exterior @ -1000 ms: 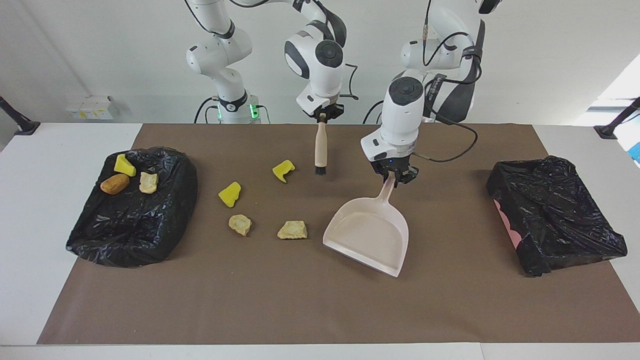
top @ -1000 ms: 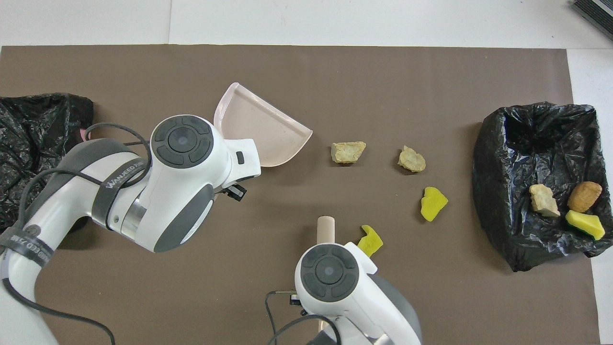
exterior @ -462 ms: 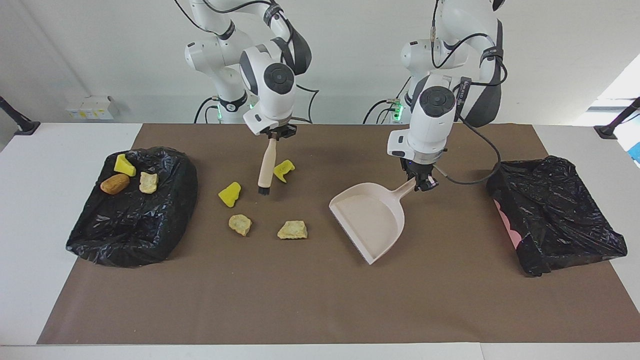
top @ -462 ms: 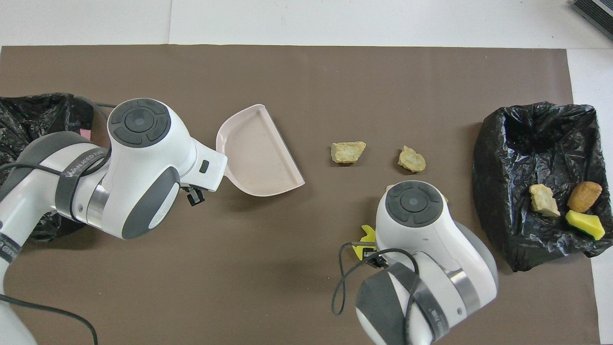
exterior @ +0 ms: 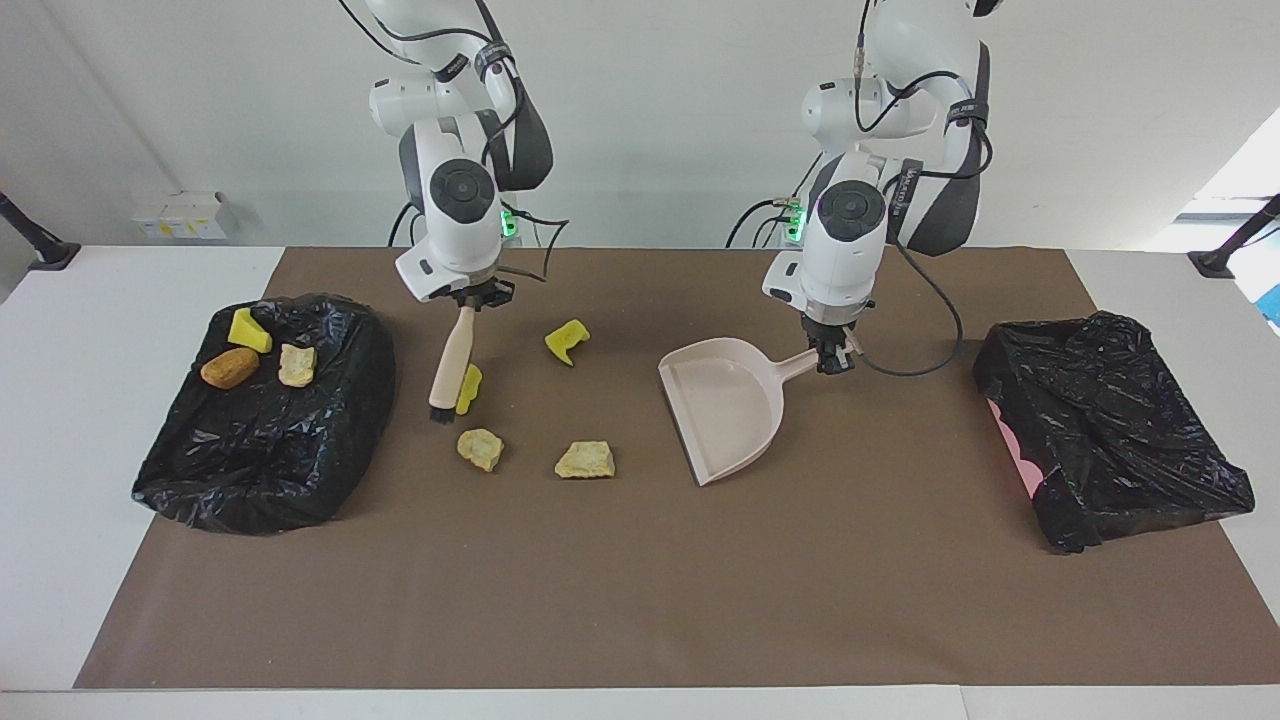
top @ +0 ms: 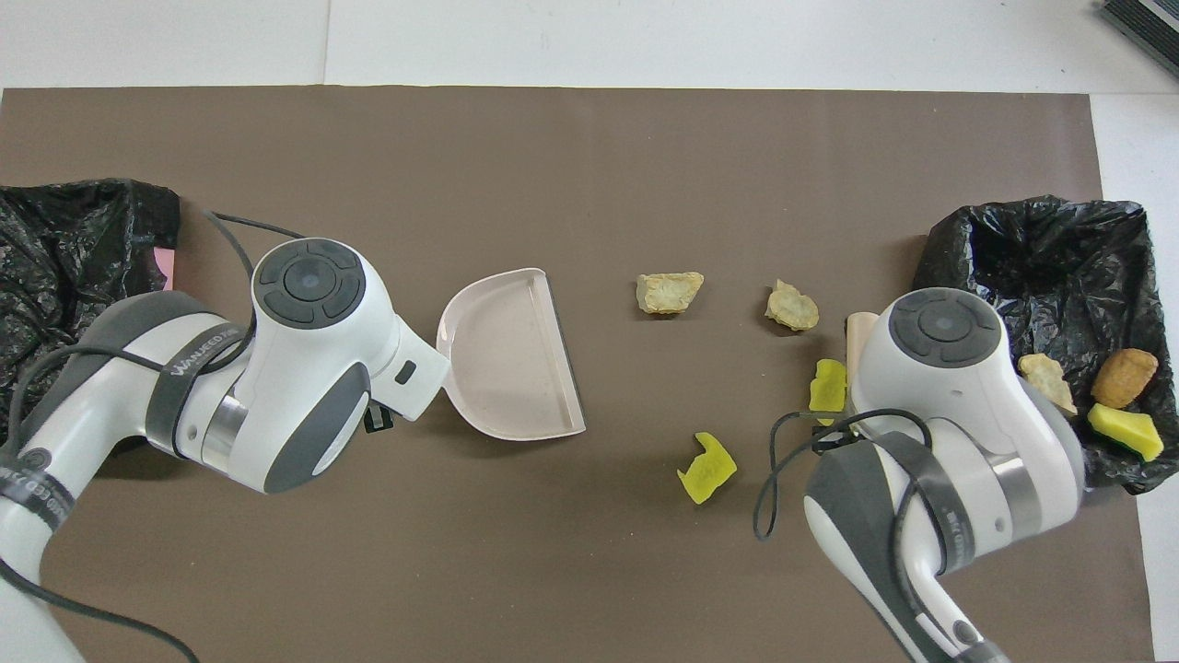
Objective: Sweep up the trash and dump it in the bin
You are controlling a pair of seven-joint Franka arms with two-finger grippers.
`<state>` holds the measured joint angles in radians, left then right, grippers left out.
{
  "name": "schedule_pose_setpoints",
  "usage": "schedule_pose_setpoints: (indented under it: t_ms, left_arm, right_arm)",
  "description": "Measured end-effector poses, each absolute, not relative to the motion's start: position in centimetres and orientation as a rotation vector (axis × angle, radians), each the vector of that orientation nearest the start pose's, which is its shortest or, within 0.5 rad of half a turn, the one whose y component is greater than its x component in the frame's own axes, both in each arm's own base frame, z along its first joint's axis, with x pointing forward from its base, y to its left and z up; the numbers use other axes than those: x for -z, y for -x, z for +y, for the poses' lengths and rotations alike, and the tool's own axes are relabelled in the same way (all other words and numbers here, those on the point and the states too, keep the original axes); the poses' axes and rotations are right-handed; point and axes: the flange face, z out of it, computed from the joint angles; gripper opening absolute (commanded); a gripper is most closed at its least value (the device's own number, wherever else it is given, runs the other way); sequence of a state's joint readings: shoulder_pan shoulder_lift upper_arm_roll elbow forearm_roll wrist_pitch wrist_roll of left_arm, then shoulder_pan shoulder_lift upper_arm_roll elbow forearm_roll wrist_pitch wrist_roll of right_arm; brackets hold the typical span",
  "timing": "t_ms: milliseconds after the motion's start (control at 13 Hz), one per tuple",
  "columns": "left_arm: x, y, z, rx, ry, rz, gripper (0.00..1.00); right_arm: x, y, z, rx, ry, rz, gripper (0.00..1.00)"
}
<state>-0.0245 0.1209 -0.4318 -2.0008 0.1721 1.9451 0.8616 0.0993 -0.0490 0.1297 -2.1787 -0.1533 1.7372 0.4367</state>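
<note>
The brush is on the bin's side of the yellow foam lump. Next, my right gripper turns back and sweeps that lump into the dustpan.
My right gripper is shut on a wooden brush. The brush hangs with its bristles low, between a yellow foam lump and the black-bagged bin. My left gripper is shut on the handle of a pink dustpan, held low with its mouth toward the trash. On the mat lie another yellow lump and two tan stones. The bin holds a yellow lump, a brown lump and a tan one. In the overhead view the arms hide both grippers.
A second crumpled black bag over something pink lies at the left arm's end of the table. A brown mat covers the table's middle. In the overhead view the dustpan and the bin show.
My right arm carried the brush from the table's middle toward the bin, to beside the yellow lump there. My left arm turned the dustpan's mouth toward the trash and drew it nearer the robots.
</note>
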Motion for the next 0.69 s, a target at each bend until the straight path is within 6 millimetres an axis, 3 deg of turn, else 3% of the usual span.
schedule_pose_setpoints:
  t_ms: [154, 308, 538, 692]
  left_arm:
    - [-38.2, -50.1, -23.4, -0.252, 2.323, 1.989, 0.0]
    - [-37.8, -49.8, -23.6, -0.235, 2.276, 2.044, 0.0]
    - [-36.9, -49.5, -23.5, -0.221, 2.255, 2.07, 0.0]
    - [-36.8, -49.4, -23.5, -0.217, 2.253, 2.072, 0.0]
  right_arm:
    - [-36.9, -46.6, 5.8, -0.538, 3.34, 0.228, 0.0]
    - [-34.8, -45.1, 4.7, -0.511, 3.329, 0.185, 0.0]
    - [-33.2, -44.2, 6.7, -0.461, 3.332, 0.1, 0.0]
    - [-32.6, -44.3, 9.8, -0.412, 3.305, 0.028, 0.0]
